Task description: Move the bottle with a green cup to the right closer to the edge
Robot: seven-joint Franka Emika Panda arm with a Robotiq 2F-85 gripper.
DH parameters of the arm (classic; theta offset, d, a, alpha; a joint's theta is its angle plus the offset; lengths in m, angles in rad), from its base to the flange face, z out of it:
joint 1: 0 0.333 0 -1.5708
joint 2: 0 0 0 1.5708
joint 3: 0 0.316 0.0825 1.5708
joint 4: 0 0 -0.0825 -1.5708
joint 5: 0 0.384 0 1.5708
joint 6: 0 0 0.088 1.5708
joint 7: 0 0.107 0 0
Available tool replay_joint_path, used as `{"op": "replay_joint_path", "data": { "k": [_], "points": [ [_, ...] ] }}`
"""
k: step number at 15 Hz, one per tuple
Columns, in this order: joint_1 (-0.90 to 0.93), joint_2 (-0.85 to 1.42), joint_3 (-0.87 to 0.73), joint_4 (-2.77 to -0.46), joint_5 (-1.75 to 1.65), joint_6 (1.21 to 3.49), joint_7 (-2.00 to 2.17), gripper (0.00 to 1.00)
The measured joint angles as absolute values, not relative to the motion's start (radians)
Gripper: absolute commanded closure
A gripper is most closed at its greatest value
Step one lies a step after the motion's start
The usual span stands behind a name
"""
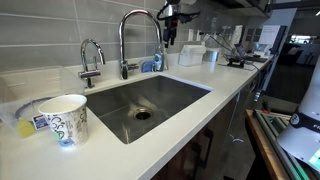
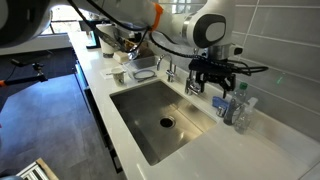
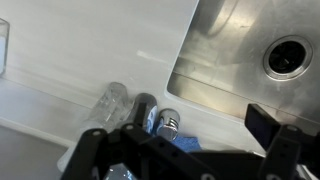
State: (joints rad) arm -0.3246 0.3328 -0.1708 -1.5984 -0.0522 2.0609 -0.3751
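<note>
The bottle (image 2: 237,103) is under a finger of my slanted gripper, so I should go up, turn square to the counter and center my open fingers over its cap (image 2: 242,87).
The small bottle with blue contents and a greenish cap (image 1: 157,62) stands at the back of the off-white counter, right of the tall faucet (image 1: 135,30). It also shows in an exterior view (image 2: 229,104) and, from above, in the wrist view (image 3: 143,110). My gripper (image 1: 168,38) hangs open and empty above the bottle without touching it, as an exterior view (image 2: 214,82) also shows. In the wrist view two fingers (image 3: 262,125) show, at the lower left and lower right. The counter's straight front edge (image 1: 225,105) shows in both exterior views (image 2: 100,115).
A paler clear slim bottle (image 3: 110,100) stands beside the blue one (image 2: 245,112). A small faucet (image 1: 92,55), a steel sink (image 1: 140,105) and a blue sponge (image 3: 187,146) are close by. A large patterned paper cup (image 1: 65,118) stands near the front. Clutter sits at the counter's far end (image 1: 200,52).
</note>
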Motion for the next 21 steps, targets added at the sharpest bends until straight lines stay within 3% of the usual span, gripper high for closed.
{"op": "replay_joint_path", "data": {
  "k": [9, 21],
  "points": [
    [-0.327, 0.346, -0.177, -1.573, -0.063, 2.043, -0.384, 0.00],
    [-0.402, 0.499, -0.205, -1.294, 0.017, 1.755, -0.353, 0.00]
  ]
}}
